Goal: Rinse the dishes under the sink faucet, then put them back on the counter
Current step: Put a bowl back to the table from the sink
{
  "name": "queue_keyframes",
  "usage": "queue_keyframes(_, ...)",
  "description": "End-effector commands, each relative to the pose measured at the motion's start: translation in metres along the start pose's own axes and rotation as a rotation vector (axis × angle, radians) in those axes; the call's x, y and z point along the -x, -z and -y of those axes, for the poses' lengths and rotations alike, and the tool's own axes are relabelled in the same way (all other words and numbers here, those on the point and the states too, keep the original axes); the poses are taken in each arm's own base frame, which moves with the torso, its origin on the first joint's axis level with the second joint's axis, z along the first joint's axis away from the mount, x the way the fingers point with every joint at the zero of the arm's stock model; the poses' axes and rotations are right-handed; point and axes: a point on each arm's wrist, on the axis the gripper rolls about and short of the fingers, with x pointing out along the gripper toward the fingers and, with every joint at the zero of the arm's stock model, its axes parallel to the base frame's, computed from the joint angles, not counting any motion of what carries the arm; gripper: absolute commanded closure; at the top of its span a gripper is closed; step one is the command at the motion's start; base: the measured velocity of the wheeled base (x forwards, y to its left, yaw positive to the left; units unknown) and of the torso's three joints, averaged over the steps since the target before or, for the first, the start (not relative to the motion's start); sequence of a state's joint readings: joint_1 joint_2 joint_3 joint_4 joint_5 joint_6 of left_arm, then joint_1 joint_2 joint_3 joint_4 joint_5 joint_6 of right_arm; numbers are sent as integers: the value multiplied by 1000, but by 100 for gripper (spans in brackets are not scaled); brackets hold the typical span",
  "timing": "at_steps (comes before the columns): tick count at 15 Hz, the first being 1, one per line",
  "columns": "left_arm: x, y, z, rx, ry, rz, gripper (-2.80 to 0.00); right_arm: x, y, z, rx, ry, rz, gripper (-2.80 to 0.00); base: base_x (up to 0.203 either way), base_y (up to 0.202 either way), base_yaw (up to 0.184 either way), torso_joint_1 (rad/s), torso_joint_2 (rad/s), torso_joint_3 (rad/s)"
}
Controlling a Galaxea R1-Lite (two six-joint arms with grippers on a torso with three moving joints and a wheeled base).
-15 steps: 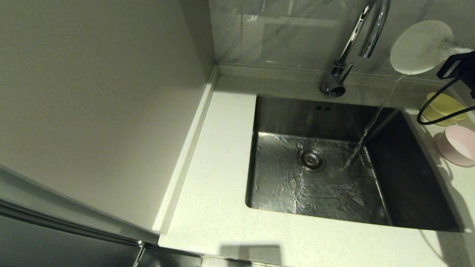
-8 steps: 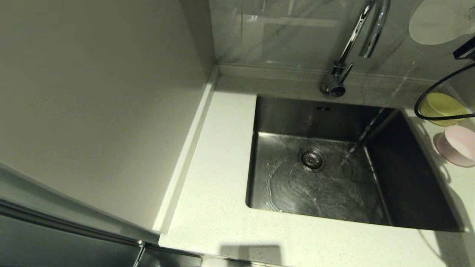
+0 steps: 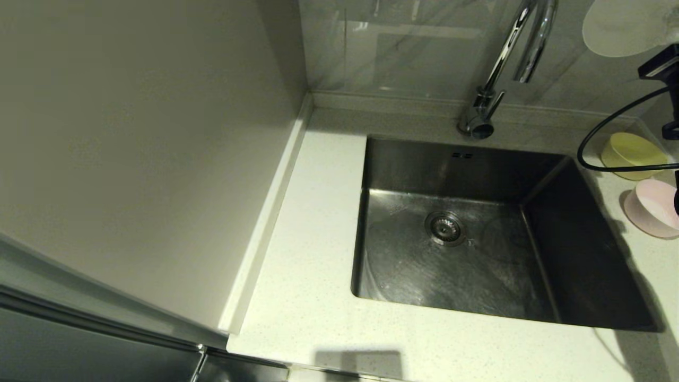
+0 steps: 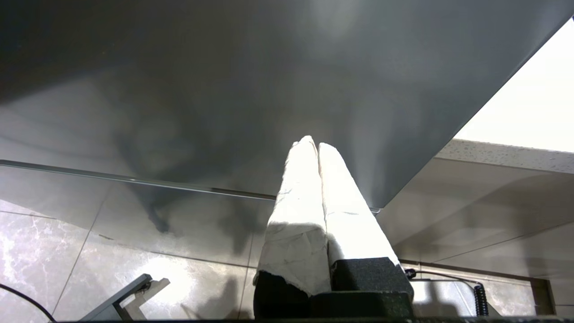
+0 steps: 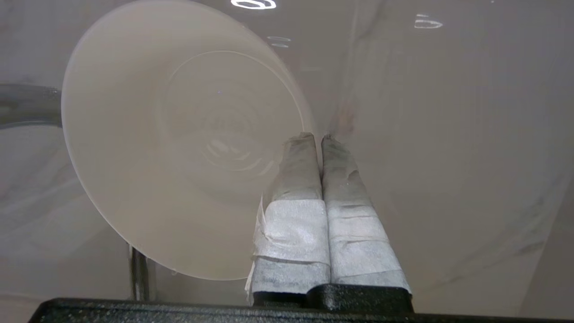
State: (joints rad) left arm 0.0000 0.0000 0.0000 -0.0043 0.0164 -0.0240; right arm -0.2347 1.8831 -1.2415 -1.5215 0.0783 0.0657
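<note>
The white bowl is hanging high over the yellow-green bowl (image 3: 627, 150) and pale pink bowl, so my right gripper should move it back toward my base and down to the free counter (image 3: 657, 267) on the near side of them.
The white bowl (image 3: 619, 27) hangs tilted high at the back right, to the right of the chrome faucet (image 3: 510, 46). My right gripper (image 5: 316, 137) is shut on the rim of that white bowl (image 5: 179, 148), whose hollow faces the wrist camera. No water falls into the steel sink (image 3: 408, 164), and its floor looks wet. On the counter (image 3: 313, 265) right of the sink stand the yellow-green bowl (image 3: 631, 154) and, nearer, the pale pink bowl (image 3: 651, 209). My left gripper (image 4: 312, 143) is shut on nothing, parked low beside a cabinet front, outside the head view.
A black cable (image 3: 588, 144) from my right arm loops in front of the yellow-green bowl. A tall wall panel (image 3: 148, 159) rises along the counter's left side. The tiled back wall stands close behind the faucet.
The white bowl has risen and shifted right toward the frame's top corner. The stream pouring from it into the sink has stopped, and the ripples on the sink floor have faded.
</note>
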Motion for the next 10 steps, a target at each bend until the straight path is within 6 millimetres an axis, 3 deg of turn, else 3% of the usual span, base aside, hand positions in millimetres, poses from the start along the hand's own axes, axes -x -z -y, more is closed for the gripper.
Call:
queue_keyframes(1,0,0,0,1,0,2,0,-2,0,0,1,-2,10,0,0,0,0,0,0,0)
queue_keyframes(3,0,0,0,1,0,2,0,-18,-7,4,6,7,-18,0,0,0,0,0,0,0)
queue_keyframes(5,0,0,0,1,0,2,0,-45,-33,10,20,28,42,0,0,0,0,0,0,0)
queue_keyframes(7,0,0,0,1,0,2,0,-58,-50,12,35,46,92,0,0,0,0,0,0,0)
queue_keyframes(8,0,0,0,1,0,2,0,-56,-48,13,45,49,88,0,0,0,0,0,0,0)
queue_keyframes(10,0,0,0,1,0,2,0,-37,-24,16,75,48,-13,0,0,0,0,0,0,0)
